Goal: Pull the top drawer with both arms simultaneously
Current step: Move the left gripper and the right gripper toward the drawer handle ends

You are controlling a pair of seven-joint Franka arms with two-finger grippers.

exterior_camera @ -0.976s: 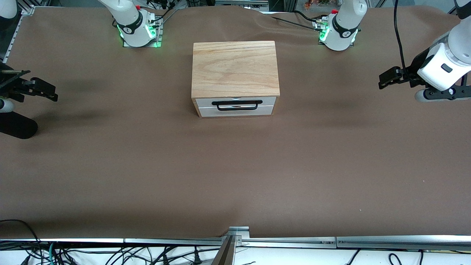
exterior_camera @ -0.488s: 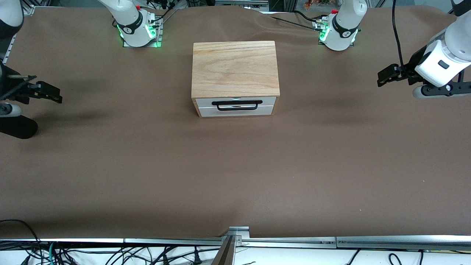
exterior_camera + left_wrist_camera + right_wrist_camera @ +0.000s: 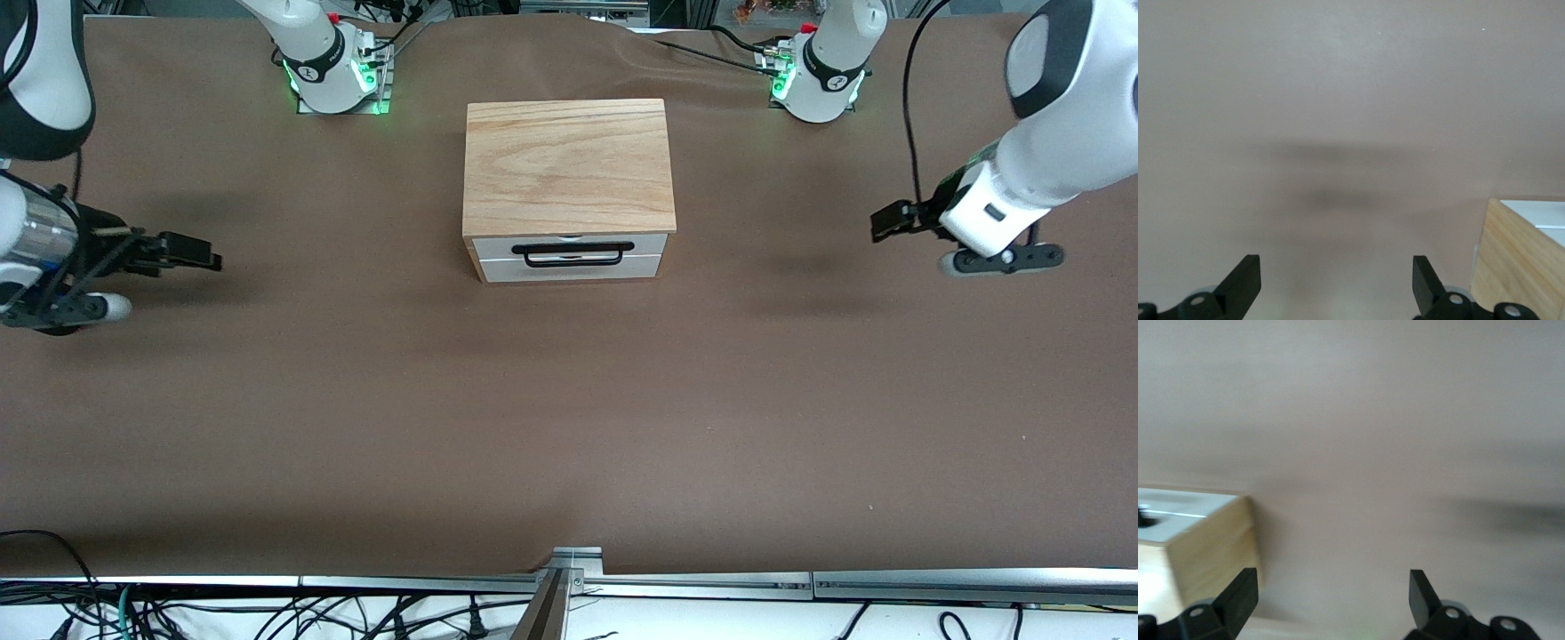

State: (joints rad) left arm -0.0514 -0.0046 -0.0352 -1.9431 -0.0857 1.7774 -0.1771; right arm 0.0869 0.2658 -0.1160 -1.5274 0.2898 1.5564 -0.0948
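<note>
The long black handle (image 3: pixel 573 249) has room for both grippers and the way is clear. My left gripper keeps moving until its fingers are on both sides of the handle's near end (image 3: pixel 519 250).
The top drawer (image 3: pixel 647 244) is shut in the light oak cabinet (image 3: pixel 567 165); only its white face and long black wire handle (image 3: pixel 573 254) show. My left gripper (image 3: pixel 889 219) is open and empty over the bare table toward the left arm's end, well apart from the cabinet. My right gripper (image 3: pixel 203 260) is open and empty over the table toward the right arm's end, also well apart. The left wrist view shows the open gripper (image 3: pixel 1336 287) and a cabinet corner (image 3: pixel 1518 263). The right wrist view shows the open gripper (image 3: pixel 1331 603) and the cabinet's side (image 3: pixel 1208 550).
A plain white panel without a handle (image 3: pixel 569 268) sits below the top drawer. The brown table cover (image 3: pixel 569 418) spreads all round the cabinet. The two arm bases (image 3: pixel 333 67) (image 3: pixel 822 76) stand at the table edge farthest from the front camera.
Both grippers have moved inward toward the cabinet from the table's ends, and both arms' upper links have swung into view.
</note>
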